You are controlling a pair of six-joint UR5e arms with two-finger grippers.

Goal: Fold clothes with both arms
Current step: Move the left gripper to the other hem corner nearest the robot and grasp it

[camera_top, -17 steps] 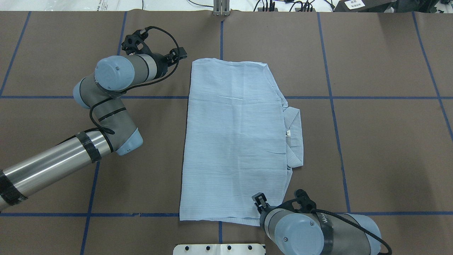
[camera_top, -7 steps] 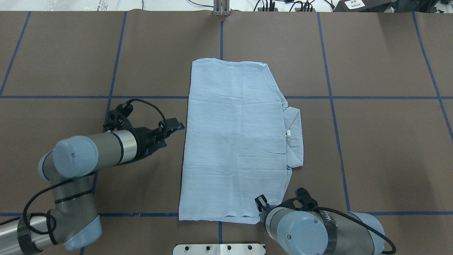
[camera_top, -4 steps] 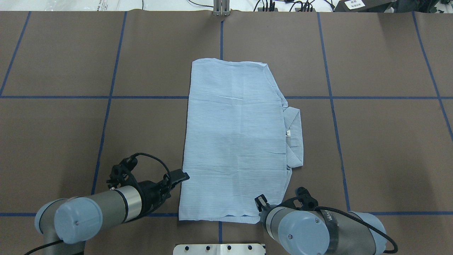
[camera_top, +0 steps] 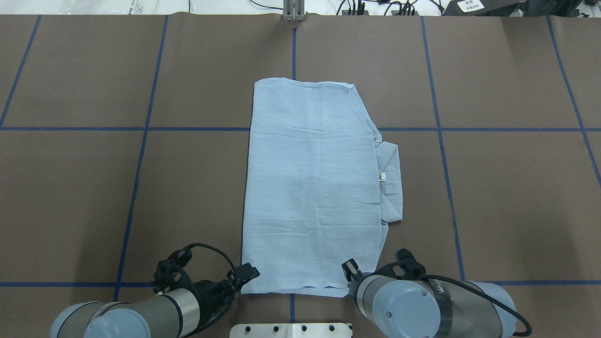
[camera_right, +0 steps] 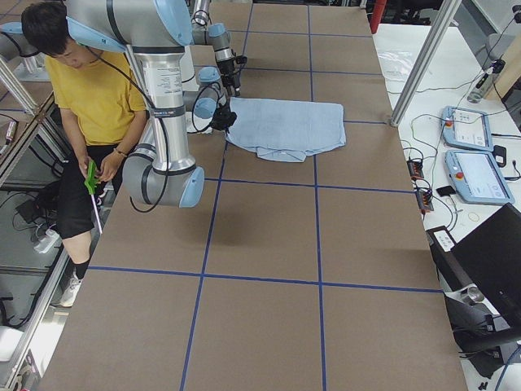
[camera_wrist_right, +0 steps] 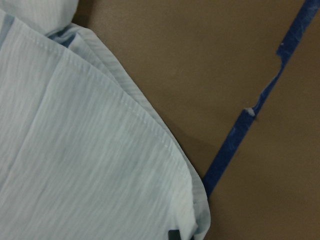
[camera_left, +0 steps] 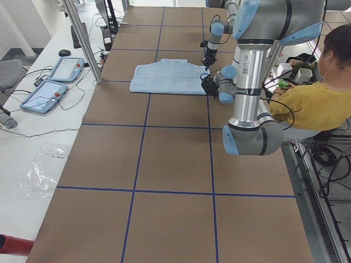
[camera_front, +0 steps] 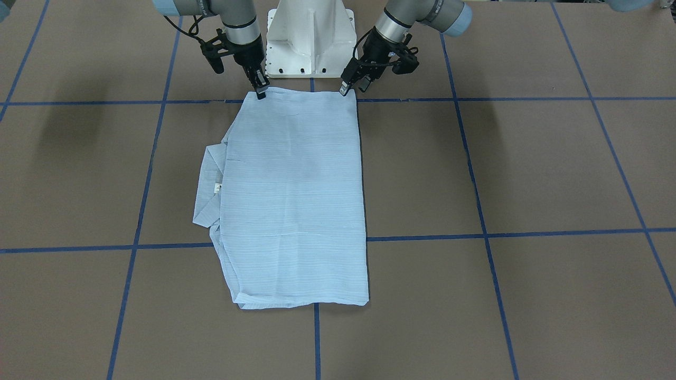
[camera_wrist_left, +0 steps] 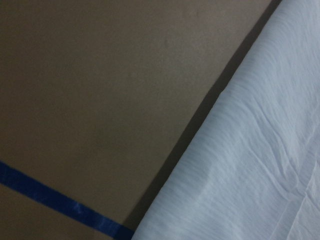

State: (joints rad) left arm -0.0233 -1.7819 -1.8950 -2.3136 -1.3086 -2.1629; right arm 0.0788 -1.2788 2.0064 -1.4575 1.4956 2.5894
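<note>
The light blue shirt (camera_front: 292,199) will crease through the collar (camera_front: 210,184) when I fold the shirt's near edge over, because the collar sticks out halfway along the shirt's long side.
The light blue shirt (camera_top: 310,188) lies flat on the brown table, folded into a long rectangle. Its collar (camera_top: 392,183) and neck tag (camera_top: 382,176) stick out on my right. My left gripper (camera_top: 249,272) is low at the shirt's near left corner, jaws wide open. My right gripper (camera_top: 348,268) is low at the near right corner, jaws shut. In the front-facing view the left gripper (camera_front: 344,91) and right gripper (camera_front: 260,94) touch the two corners of the shirt (camera_front: 296,200). The wrist views show only the shirt's edge (camera_wrist_left: 250,165) and its hem corner (camera_wrist_right: 75,150).
The white pedestal base (camera_front: 309,31) stands just behind the shirt's near edge. Blue tape lines (camera_top: 141,128) grid the table. An operator in a yellow shirt (camera_left: 307,104) sits beside the robot. Two control pendants (camera_right: 472,155) lie beyond the table's far side.
My left arm has swung from the shirt's far left corner back along its left edge to the near left corner. My right gripper has barely moved.
</note>
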